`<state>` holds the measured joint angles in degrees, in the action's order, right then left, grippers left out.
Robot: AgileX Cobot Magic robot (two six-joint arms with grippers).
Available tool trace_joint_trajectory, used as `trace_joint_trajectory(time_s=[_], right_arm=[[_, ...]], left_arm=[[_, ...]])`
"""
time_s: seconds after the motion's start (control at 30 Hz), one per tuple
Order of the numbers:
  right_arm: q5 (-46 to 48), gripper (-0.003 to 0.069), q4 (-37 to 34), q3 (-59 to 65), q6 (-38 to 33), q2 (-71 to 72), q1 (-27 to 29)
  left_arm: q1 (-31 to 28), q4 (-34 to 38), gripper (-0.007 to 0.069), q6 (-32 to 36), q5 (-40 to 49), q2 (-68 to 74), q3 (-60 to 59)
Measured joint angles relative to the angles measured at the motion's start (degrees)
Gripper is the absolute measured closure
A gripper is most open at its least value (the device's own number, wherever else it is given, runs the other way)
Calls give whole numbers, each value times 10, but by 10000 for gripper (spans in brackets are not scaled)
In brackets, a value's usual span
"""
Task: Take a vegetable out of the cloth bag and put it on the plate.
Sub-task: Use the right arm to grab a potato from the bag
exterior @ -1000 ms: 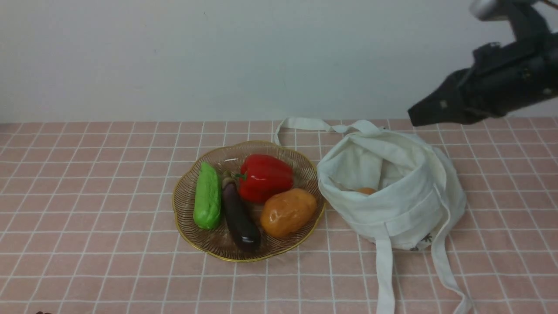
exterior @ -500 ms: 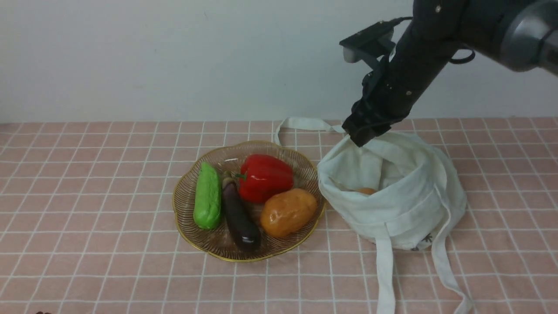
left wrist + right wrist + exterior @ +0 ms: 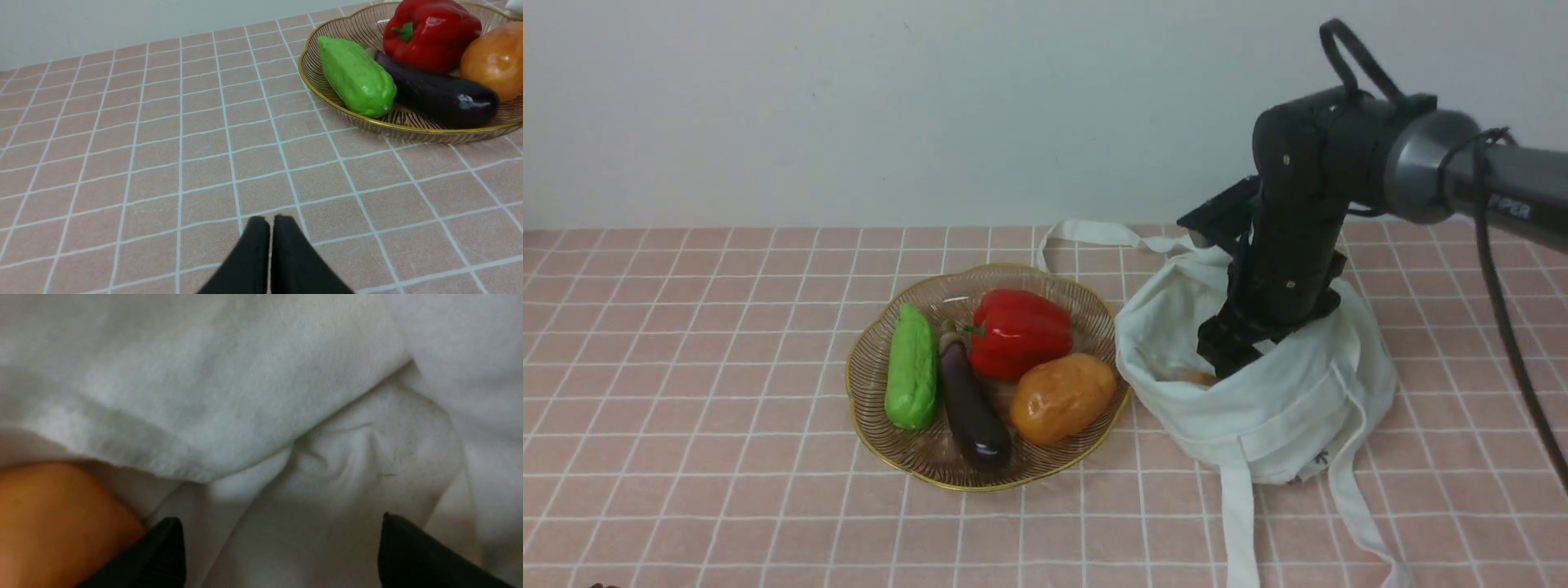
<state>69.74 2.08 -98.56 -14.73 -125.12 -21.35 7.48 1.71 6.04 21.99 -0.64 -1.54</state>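
Loose cloth [image 3: 284, 519] is between the fingers of the robot's right gripper and the potato is outside them, so the whole bag [image 3: 1272, 407] will drag along when the robot pulls.
The off-white cloth bag [image 3: 1282, 408] stands open right of the plate [image 3: 866, 359]. A tan-brown potato [image 3: 1197, 378] peeks from inside it. My right gripper [image 3: 1218, 358] reaches down into the bag's mouth, its fingertips hidden by the fabric. In the right wrist view the right gripper [image 3: 281, 522] is open and empty over folded bag cloth [image 3: 245, 396], with the potato [image 3: 53, 514] just beside one fingertip. My left gripper [image 3: 269, 220] is shut and empty, low over the tablecloth, left of the plate [image 3: 327, 102].
The plate holds a green vegetable [image 3: 912, 367], a dark eggplant [image 3: 970, 404], a red pepper [image 3: 1018, 331] and a glossy orange-yellow potato [image 3: 1062, 398]. The bag's long straps [image 3: 1241, 531] trail toward the table's front edge. A wall stands behind the table.
My right arm swung in from the upper right and came down into the bag's mouth. The bag's rim has been pushed slightly. The plate and its vegetables have not moved.
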Motion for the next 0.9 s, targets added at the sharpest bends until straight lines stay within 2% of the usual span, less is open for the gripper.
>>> trace_joint_trajectory(time_s=[0.23, 0.33, 0.43, 0.47, 0.5, 0.53, 0.6, 0.63, 0.7, 0.9], right_arm=[[3, 62, -2, -5, 0, -41, 0], [4, 90, -5, -6, 0, -42, 0], [6, 232, -10, -6, 0, -41, -1], [6, 308, -11, -6, 0, -39, -1], [6, 352, -11, -5, 0, -38, -1], [5, 444, -10, -4, 0, -35, -1], [5, 571, -9, 0, 2, -26, -1], [5, 571, -9, 0, 2, -26, -1], [5, 652, -8, 2, 15, 13, -1], [5, 657, -6, 2, 29, 78, -1]], left_arm=[[0, 0, 629, 0, 0, 0, 0], [0, 0, 629, 0, 0, 0, 0], [0, 0, 629, 0, 0, 0, 0], [0, 0, 629, 0, 0, 0, 0], [0, 0, 629, 0, 0, 0, 0], [0, 0, 629, 0, 0, 0, 0], [0, 0, 629, 0, 0, 0, 0], [0, 0, 629, 0, 0, 0, 0], [0, 0, 629, 0, 0, 0, 0], [0, 0, 629, 0, 0, 0, 0]])
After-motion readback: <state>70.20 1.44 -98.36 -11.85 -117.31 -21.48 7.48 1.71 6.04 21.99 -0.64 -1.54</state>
